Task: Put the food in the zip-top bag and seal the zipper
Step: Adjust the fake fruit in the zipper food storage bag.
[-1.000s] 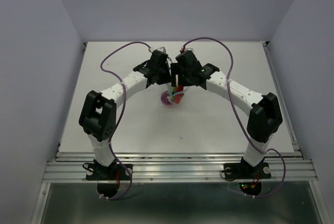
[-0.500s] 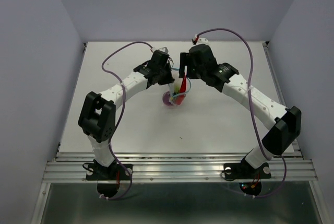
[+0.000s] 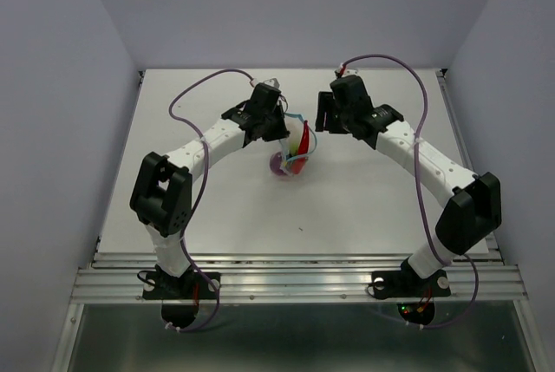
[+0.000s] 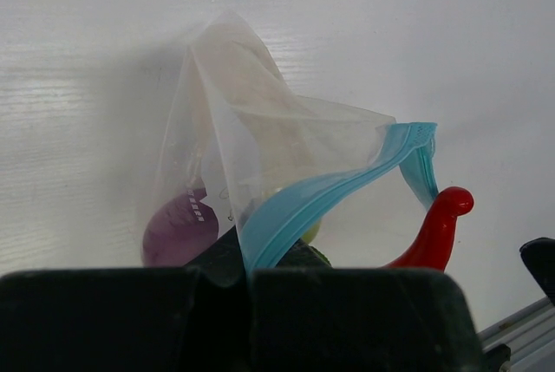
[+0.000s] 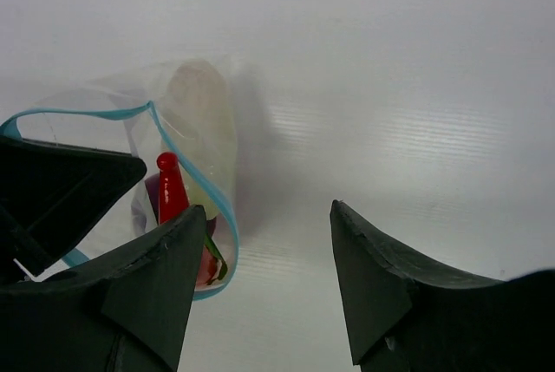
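Note:
The bag's zipper (image 3: 284, 140) is in my left gripper away from its near end, so my right gripper should first hold the zipper's opposite side (image 3: 315, 140), and then my left gripper should take that end.
The clear zip-top bag (image 3: 295, 153) hangs from my left gripper (image 3: 282, 133), which is shut on one end of the light blue zipper (image 4: 325, 199). The bag's mouth is open. Inside, the purple ball (image 4: 173, 231) lies at the bottom. The pale radish (image 5: 201, 116) shows through the plastic, with a green bit (image 4: 310, 235) low down. The red chili (image 5: 171, 188) stands upright in the mouth, its tip (image 4: 440, 225) poking up. My right gripper (image 5: 268, 207) is open and empty, just right of the bag (image 5: 130, 129).
The white table (image 3: 364, 207) has a raised metal rail at the near edge (image 3: 295, 283). Grey walls stand at the left, right and back. Purple cables loop above both arms.
My right gripper has pulled back to the right, away from the bag, leaving the chili standing in it. The left gripper holds the bag in the same place.

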